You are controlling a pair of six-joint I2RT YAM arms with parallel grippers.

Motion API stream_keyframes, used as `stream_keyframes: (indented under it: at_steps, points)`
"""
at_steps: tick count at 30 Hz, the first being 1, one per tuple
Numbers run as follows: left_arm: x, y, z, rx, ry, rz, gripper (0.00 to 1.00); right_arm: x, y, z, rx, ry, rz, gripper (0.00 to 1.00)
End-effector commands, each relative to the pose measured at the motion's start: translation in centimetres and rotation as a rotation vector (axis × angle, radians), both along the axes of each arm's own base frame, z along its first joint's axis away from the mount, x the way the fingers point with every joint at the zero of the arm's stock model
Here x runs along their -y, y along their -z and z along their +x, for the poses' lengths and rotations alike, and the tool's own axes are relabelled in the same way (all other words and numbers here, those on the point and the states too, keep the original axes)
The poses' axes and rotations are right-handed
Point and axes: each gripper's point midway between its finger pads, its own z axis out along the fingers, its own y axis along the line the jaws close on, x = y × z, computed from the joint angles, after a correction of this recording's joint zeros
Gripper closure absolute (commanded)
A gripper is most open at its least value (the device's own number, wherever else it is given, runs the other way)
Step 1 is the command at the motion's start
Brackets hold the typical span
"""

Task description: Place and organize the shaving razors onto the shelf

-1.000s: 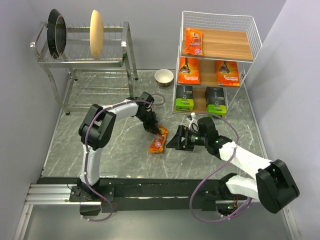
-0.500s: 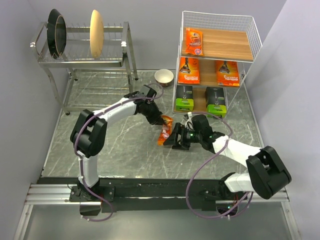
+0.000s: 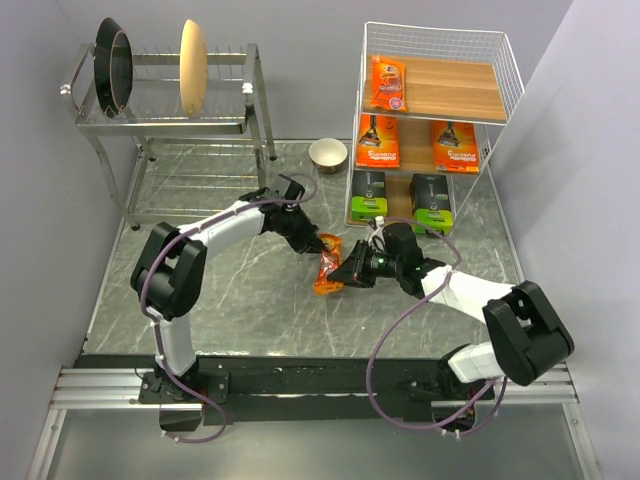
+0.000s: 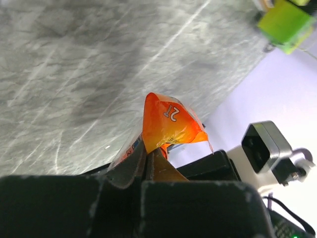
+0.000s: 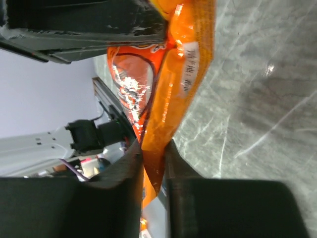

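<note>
The top shelf's empty end (image 3: 478, 90) is on my right gripper's side, so my left gripper should first let go of the pack's upper end (image 3: 331, 243), and then my right gripper should carry the pack there.
A narrow orange blister pack (image 3: 327, 270) of razors hangs just above the table's middle, held from both sides. My left gripper (image 3: 320, 247) is shut on its upper end; in the left wrist view the pack (image 4: 171, 123) sticks out past the closed fingers (image 4: 130, 167). My right gripper (image 3: 347, 272) is shut on the pack's right edge, and the right wrist view shows the pack (image 5: 171, 74) pinched between both pads (image 5: 130, 157). The shelf (image 3: 500, 112) holds another narrow pack (image 3: 390, 82) on top, two flat orange cards (image 3: 378, 142) in the middle and two dark grey boxes (image 3: 368, 197) at the bottom.
A steel dish rack (image 3: 170, 125) with plates stands at the back left. A small bowl (image 3: 328, 153) sits just left of the shelf's foot. Grey walls close in on the left and right of the marble table (image 3: 180, 290).
The left gripper lifted the pack off the table and carried it right. The right gripper moved left up to it and closed on its edge.
</note>
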Motion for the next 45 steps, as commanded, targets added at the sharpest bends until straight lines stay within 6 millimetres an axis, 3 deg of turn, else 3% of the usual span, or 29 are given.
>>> stream_keyframes:
  at_steps: [1,2,3,4,5,6,8,10,14,16,19,22,23,24,27,30,31,33,34,39,45]
  points:
    - [1.2,-5.0,0.8,0.103,0.021,-0.148,0.98,-1.0,-5.5,2.0,0.178,-0.060,0.102,0.99]
    - [1.3,-5.7,1.0,0.117,0.034,-0.177,0.91,-0.8,-6.2,1.7,0.193,-0.072,0.108,1.00]
    - [1.5,-6.7,1.2,0.174,0.076,-0.213,0.61,-0.3,-6.1,1.5,0.193,-0.086,0.091,1.00]
    - [1.5,-8.4,2.3,0.263,0.106,-0.261,0.49,0.4,-7.0,2.0,0.218,-0.087,0.097,1.00]
    - [1.6,-10.1,2.2,0.325,0.158,-0.299,0.40,1.0,-7.7,1.1,0.220,-0.116,0.101,1.00]
    - [1.3,-10.9,2.4,0.425,0.225,-0.294,0.21,1.7,-8.2,1.1,0.264,-0.139,0.091,1.00]
    - [0.7,-14.5,2.8,0.576,0.296,-0.300,0.01,3.0,-10.9,0.4,0.331,-0.189,0.133,1.00]
    - [-0.1,-16.7,3.0,0.738,0.385,-0.285,0.01,3.6,-13.2,-0.3,0.400,-0.252,0.181,1.00]
    - [-1.7,-20.5,1.2,0.980,0.530,-0.231,0.01,5.1,-16.6,-4.2,0.389,-0.417,0.237,1.00]
    - [-2.5,-20.5,0.9,1.040,0.568,-0.172,0.01,5.7,-19.4,-5.2,0.519,-0.497,0.247,1.00]
    - [-3.9,-20.4,0.6,1.083,0.569,-0.088,0.00,6.6,-22.4,-6.4,0.561,-0.520,0.289,1.00]
    - [-4.9,-20.6,0.6,1.143,0.548,-0.020,0.00,7.7,-25.8,-5.5,0.602,-0.456,0.316,1.00]
    - [-5.2,-21.0,0.4,1.167,0.554,-0.006,0.01,8.0,-27.6,-4.9,0.728,-0.456,0.308,1.00]
    - [-5.4,-21.0,0.5,1.189,0.564,0.022,0.00,8.3,-28.7,-5.0,0.645,-0.420,0.344,1.00]
    - [-6.2,-22.0,1.4,1.240,0.534,0.095,0.01,9.2,-31.4,-4.1,0.715,-0.397,0.333,1.00]
    - [-6.1,-24.7,2.2,1.326,0.522,0.109,0.01,10.2,-31.2,-3.0,0.720,-0.372,0.303,1.00]
    - [-6.0,-26.8,2.4,1.378,0.510,0.102,0.00,10.6,-31.1,-2.7,0.713,-0.354,0.299,1.00]
    - [-5.7,-29.1,2.8,1.438,0.508,0.097,0.00,11.0,-30.9,-2.1,0.678,-0.308,0.310,1.00]
    - [-5.7,-29.4,2.9,1.450,0.512,0.102,0.01,11.2,-31.4,-2.2,0.691,-0.287,0.310,1.00]
    - [-5.9,-27.4,3.1,1.395,0.545,0.134,0.01,13.6,-35.6,-0.3,0.799,-0.148,0.253,1.00]
    - [-5.3,-24.8,3.2,1.333,0.569,0.122,0.01,18.0,-39.6,3.9,0.737,0.187,0.235,1.00]
